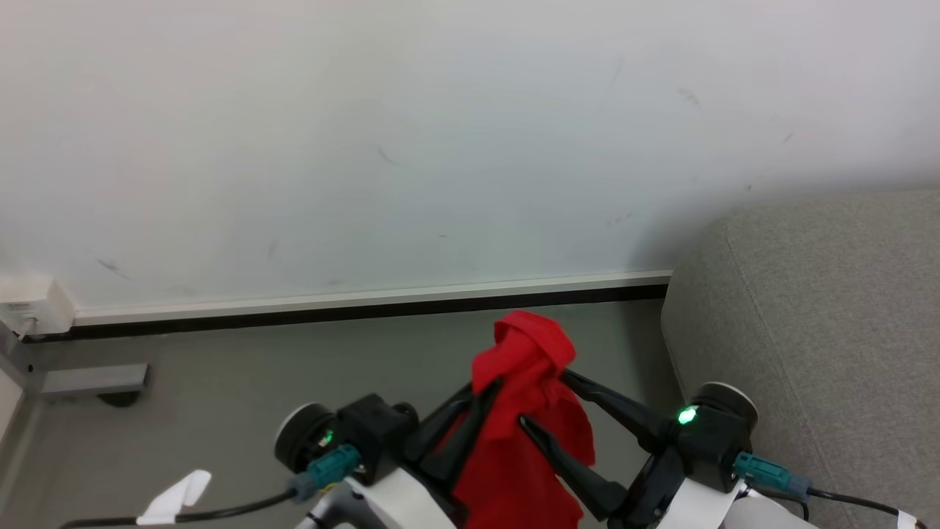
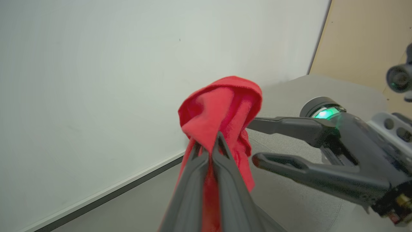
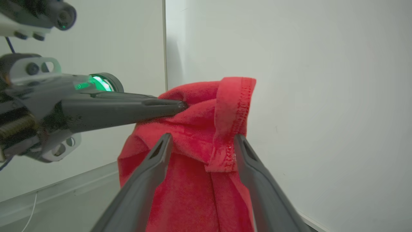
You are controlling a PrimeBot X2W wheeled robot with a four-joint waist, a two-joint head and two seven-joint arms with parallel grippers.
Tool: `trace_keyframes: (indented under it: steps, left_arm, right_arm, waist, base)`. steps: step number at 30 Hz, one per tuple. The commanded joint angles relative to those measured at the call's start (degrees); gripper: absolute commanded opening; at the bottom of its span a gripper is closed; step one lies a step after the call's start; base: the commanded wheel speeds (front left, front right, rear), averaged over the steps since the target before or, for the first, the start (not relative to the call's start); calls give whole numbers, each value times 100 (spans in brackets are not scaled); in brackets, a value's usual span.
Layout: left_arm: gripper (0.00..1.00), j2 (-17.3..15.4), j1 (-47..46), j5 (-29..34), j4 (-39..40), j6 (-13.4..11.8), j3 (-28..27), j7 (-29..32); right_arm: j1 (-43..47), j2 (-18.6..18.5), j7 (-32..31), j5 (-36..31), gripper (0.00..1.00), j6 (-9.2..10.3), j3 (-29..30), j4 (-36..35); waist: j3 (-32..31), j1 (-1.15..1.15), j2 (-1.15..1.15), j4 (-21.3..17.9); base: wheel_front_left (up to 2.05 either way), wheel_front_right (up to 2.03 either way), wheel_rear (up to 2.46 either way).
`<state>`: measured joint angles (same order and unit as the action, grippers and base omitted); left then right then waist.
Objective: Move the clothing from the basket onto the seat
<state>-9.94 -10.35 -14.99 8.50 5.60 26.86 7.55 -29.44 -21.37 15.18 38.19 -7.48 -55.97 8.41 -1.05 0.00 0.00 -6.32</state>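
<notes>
My gripper will carry the red clothing onto the seat, and the clothing will settle there in a crumpled pile because the top is bunched and folded over.
A piece of bright red clothing hangs in the air over the floor, bunched at the top, with my left gripper shut on it. In the left wrist view the clothing bulges above the left gripper. My right gripper stands open, one finger on each side of the cloth; the right wrist view shows the clothing between the right gripper's spread fingers, and the left gripper pinching the fabric's top from the left. The grey seat lies to the right. The basket is out of view.
A white wall with a dark skirting strip runs behind the grey floor. A white socket box and a grey bracket sit at the far left. A beige panel stands beyond the seat.
</notes>
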Motion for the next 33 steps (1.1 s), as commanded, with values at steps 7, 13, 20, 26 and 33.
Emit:
trace_keyframes:
  steps: [7, 13, 20, 26, 33]
  left_arm:
    - [0, 7, -76, -199, 318, 111, 464, 128]
    - [0, 7, -108, -458, 416, 153, 799, 228]
    - [0, 0, -141, -593, 335, 145, 832, 185]
    - [67, -73, -112, -536, 238, 24, 722, 94]
    - [100, -109, -4, -407, 65, -114, 657, -119]
  right_arm:
    - [-170, -121, -5, 474, 100, -3, -442, 167]
    - [-377, -111, -4, 877, 100, -3, -882, 79]
    - [-502, -112, -4, 1166, 22, -3, -1015, 11]
    - [-483, -228, -4, 1387, 0, -3, -942, -35]
    - [-297, -458, -2, 1486, 0, -4, -588, 9]
  waist:
    - [12, 0, 0, 1]
    - [21, 0, 0, -28]
    - [32, 0, 0, -50]
    - [48, 0, 0, -92]
    - [107, 0, 0, -335]
  base:
    - [0, 0, 0]
    - [0, 0, 0]
    - [0, 0, 0]
    - [0, 0, 0]
    - [0, 0, 0]
